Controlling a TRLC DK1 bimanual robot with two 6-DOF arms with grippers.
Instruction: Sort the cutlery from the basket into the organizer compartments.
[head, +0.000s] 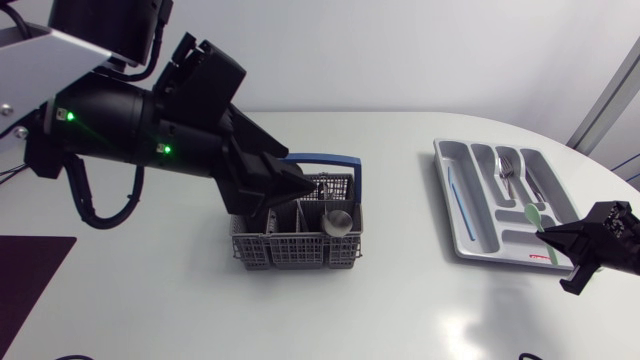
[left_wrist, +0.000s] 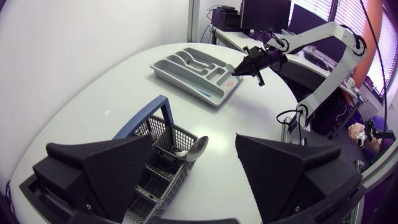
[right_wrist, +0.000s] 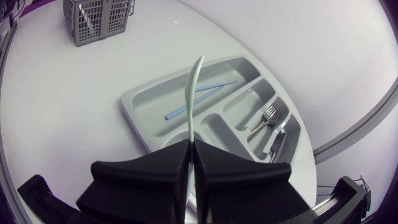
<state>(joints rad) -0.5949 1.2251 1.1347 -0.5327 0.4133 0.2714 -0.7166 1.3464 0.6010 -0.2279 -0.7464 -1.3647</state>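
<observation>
I expect the silver spoon to slide out and leave the basket standing when I lift it, since its bowl sticks up above the basket's rim.
The grey cutlery basket with a blue handle stands mid-table. A metal spoon leans in it, bowl up. My left gripper hangs open just above the basket; in the left wrist view its fingers straddle the basket and spoon. The grey organizer lies at the right, holding a blue stick, forks and a knife. My right gripper is shut on a pale green spoon at the organizer's near right corner. The spoon points over the organizer.
The basket is far to the left of my right gripper. In the left wrist view the organizer and my right gripper lie beyond the basket. Bare white table separates the two.
</observation>
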